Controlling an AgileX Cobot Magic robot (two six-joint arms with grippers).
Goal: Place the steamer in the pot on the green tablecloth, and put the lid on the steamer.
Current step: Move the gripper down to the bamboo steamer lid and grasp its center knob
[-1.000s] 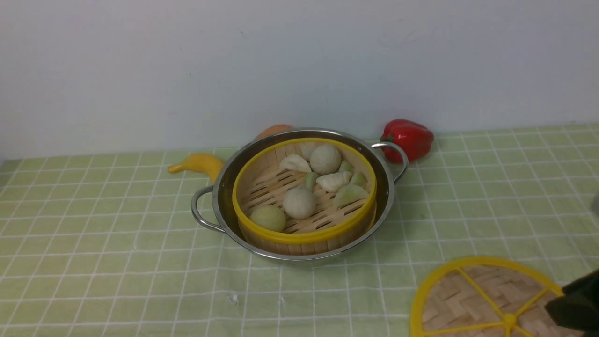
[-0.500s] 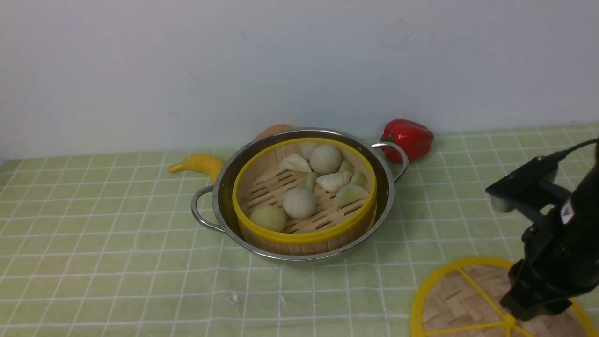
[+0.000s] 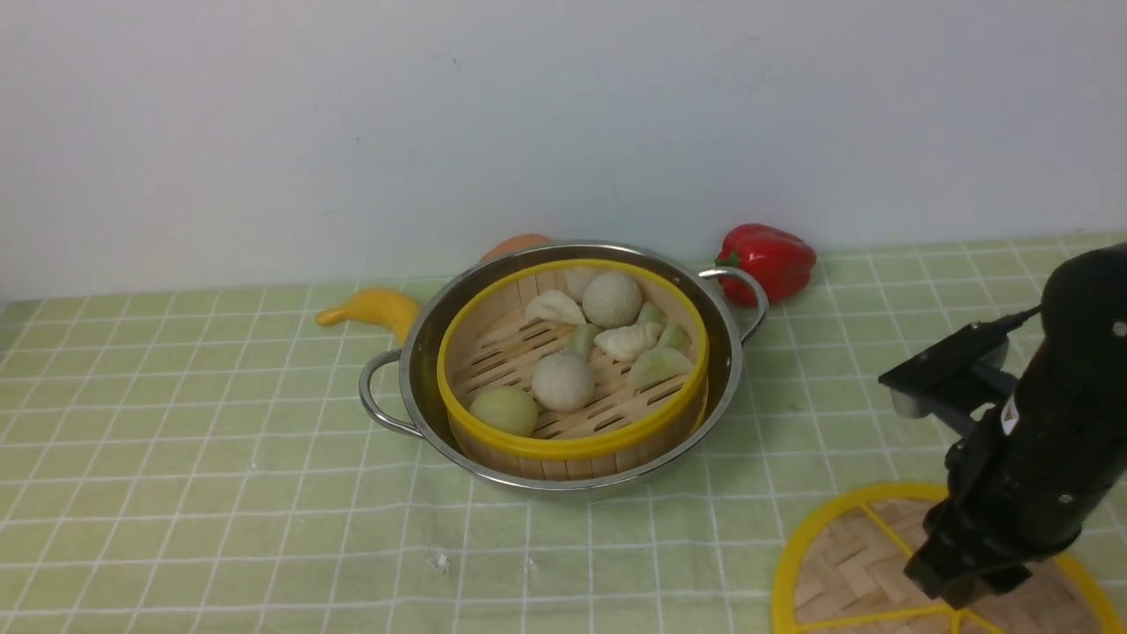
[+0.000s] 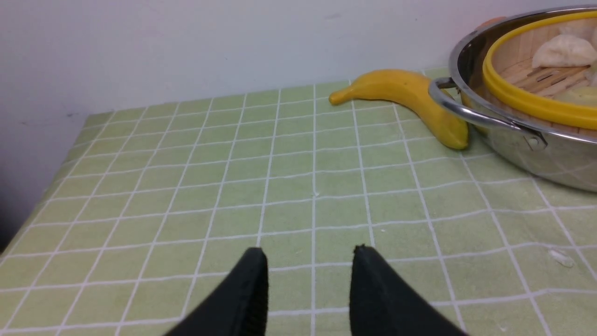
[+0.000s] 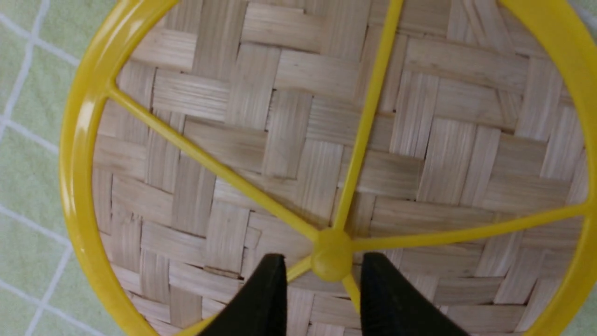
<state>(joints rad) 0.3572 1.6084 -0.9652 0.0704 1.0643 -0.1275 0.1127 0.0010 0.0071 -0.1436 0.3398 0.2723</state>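
Note:
The woven lid (image 3: 861, 571) will fit down over the steamer's rim when I lower it, because a gap (image 3: 423, 364) goes all around the steamer inside the pot.
The steamer (image 3: 572, 447), a yellow-rimmed bamboo basket with dumplings and buns, sits inside the steel pot (image 3: 423, 352) on the green tablecloth (image 3: 220, 458). The woven lid (image 3: 845, 563) lies flat on the cloth at the near right. My right gripper (image 3: 958, 588) points down over the middle of the lid. In the right wrist view it (image 5: 322, 259) is open, its black fingers either side of the yellow hub (image 5: 332, 254) of the lid (image 5: 298, 140). My left gripper (image 4: 308, 254) is open over bare cloth, left of the pot (image 4: 527, 144) and steamer (image 4: 527, 100).
A yellow banana (image 3: 374, 308) lies against the pot's left rear side. A red pepper (image 3: 770, 260) sits behind the pot's right handle and an orange thing (image 3: 515, 246) peeks out behind the pot. A white wall closes the back. The table's left edge (image 4: 28, 210) is near.
My right arm has come in from the right edge, swung left over the lid and dropped lower toward its hub. The pot, steamer and lid have not moved.

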